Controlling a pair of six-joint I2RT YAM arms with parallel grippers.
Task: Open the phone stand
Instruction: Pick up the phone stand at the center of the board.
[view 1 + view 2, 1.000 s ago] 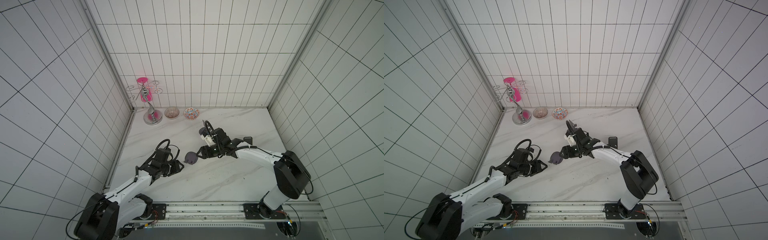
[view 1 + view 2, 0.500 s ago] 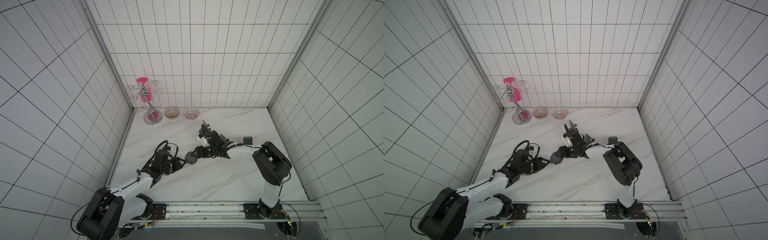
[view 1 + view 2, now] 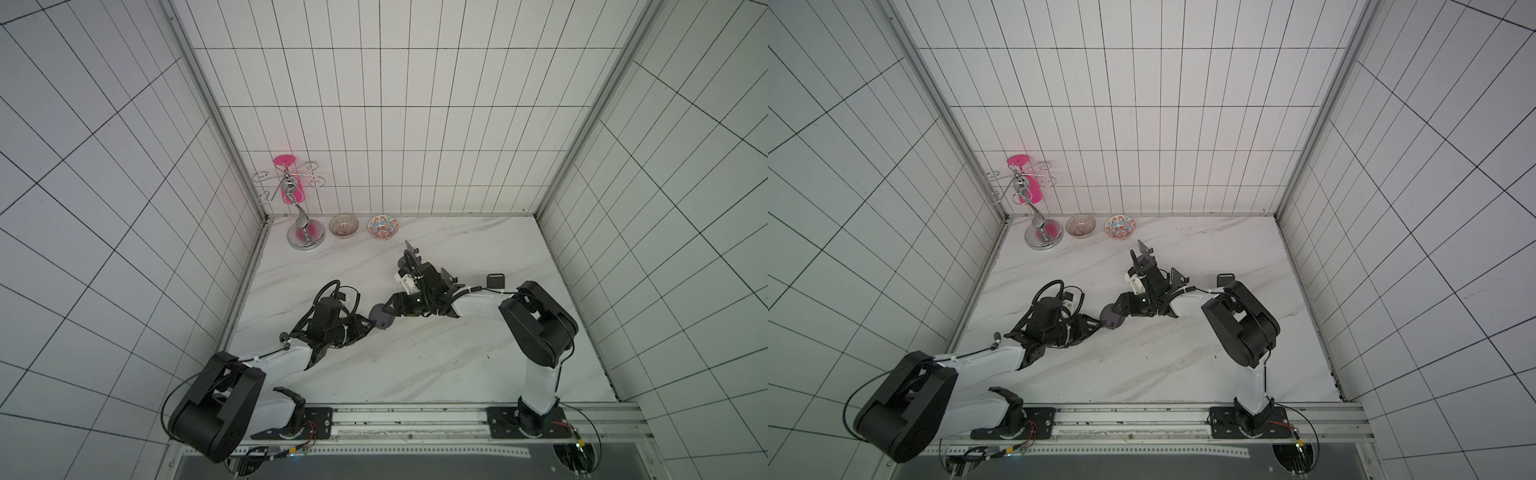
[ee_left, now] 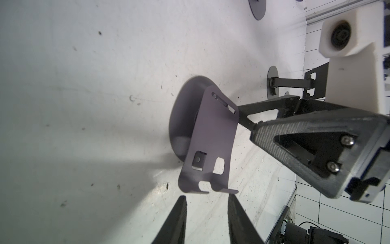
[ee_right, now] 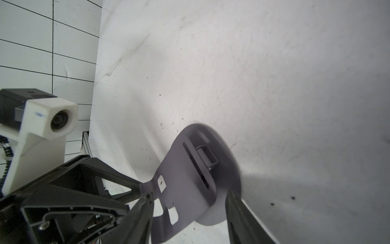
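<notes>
The phone stand's plate leans low over its round base (image 4: 181,122). My right gripper should pinch the plate near its slotted end (image 5: 206,183) and raise the stand for both grippers.
The grey phone stand (image 3: 381,323) (image 3: 1112,318) rests on the marble table (image 3: 415,365) between my two grippers. Its round base (image 4: 181,126) lies flat and its plate (image 4: 209,143) is tilted up off it. In the left wrist view my left gripper (image 4: 207,197) is open, its tips just short of the plate's hooked lip with nothing between them. My right gripper (image 5: 190,196) is open and straddles the stand. One finger (image 5: 145,205) is at the plate's lip, the other finger (image 5: 234,202) beside the base rim. In both top views the grippers (image 3: 369,327) (image 3: 390,309) meet at the stand.
Behind the right arm stand black phone stands (image 3: 411,250) (image 3: 446,276), and another lies flat (image 3: 495,280). Two small bowls (image 3: 343,225) (image 3: 382,227) and a chrome rack (image 3: 305,237) with a pink cup (image 3: 289,183) sit along the back wall.
My left gripper has moved right, up to the stand, and its jaws have narrowed. The right arm's elbow has swung inward while its gripper stayed at the stand.
</notes>
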